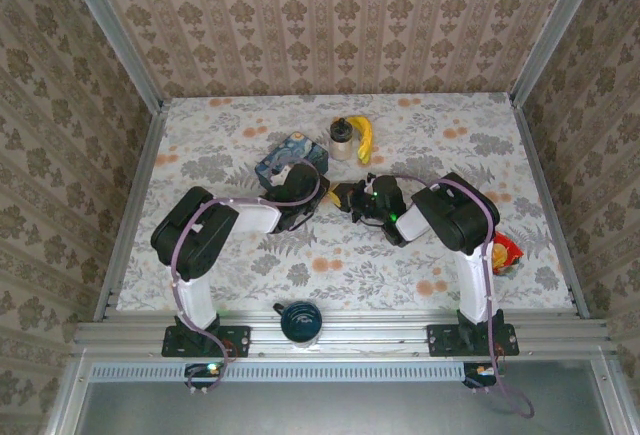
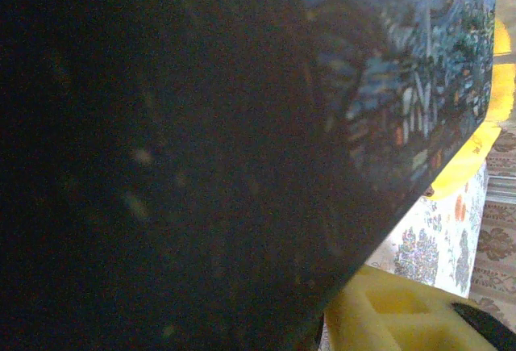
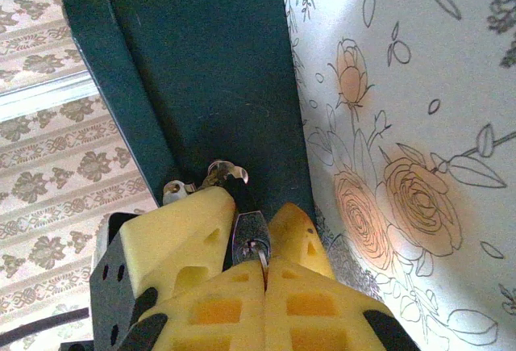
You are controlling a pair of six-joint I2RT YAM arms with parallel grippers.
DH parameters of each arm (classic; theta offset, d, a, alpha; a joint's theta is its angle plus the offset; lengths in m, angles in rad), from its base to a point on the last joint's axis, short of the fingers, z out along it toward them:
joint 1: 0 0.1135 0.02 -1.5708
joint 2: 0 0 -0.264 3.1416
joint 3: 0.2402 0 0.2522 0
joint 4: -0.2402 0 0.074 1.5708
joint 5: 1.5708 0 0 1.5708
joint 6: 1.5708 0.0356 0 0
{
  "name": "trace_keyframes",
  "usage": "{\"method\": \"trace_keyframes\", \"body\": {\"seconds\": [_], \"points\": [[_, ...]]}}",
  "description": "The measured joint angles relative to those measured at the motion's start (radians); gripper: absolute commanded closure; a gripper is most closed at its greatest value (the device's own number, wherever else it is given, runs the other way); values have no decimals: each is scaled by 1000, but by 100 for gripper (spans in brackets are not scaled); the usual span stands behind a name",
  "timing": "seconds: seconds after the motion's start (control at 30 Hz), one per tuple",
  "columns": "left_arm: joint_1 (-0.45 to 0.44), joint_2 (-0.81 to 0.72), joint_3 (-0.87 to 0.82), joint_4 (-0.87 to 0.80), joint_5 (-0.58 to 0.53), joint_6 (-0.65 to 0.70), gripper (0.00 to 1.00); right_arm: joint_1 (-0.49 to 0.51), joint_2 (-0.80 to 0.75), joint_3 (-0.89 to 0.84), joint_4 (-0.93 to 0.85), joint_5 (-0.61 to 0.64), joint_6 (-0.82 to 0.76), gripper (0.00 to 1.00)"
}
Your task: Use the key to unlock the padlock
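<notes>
My right gripper is already rolled far over on the key in the padlock (image 3: 256,243); it should release, back away, roll level and regrip the key's head.
The padlock (image 3: 250,234) is a small dark metal body hanging against the dark side of the blue tin box (image 3: 210,77), its shackle (image 3: 230,173) through a metal hasp. My left gripper (image 3: 256,203) clamps it, one yellow finger (image 3: 185,230) on each side. The key (image 3: 262,258) sticks into the padlock's underside, and my right gripper (image 3: 264,277) is shut on it. From above, both grippers meet at mid-table, left gripper (image 1: 319,186) and right gripper (image 1: 352,200), just right of the tin box (image 1: 285,160). In the left wrist view the tin box (image 2: 242,141) blocks the padlock.
A small jar (image 1: 342,138) and a banana (image 1: 366,138) lie behind the grippers. A dark mug (image 1: 300,322) stands on the near rail between the arm bases. A red snack packet (image 1: 505,252) lies at the table's right edge. Patterned walls enclose three sides.
</notes>
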Motion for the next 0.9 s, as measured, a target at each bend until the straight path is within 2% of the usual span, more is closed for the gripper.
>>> {"method": "trace_keyframes", "body": {"seconds": [0.3,0.7,0.73,0.9], "points": [[3,0,0,3,-24,24,69,4,5,2,3,1,0,97],[7,0,0,14,-21,34,97,8,13,4,2,0,15,95],[7,0,0,14,-18,34,100,8,13,5,2,0,15,91],[8,0,0,14,2,39,100,8,13,10,-6,-1,-12,75]]}}
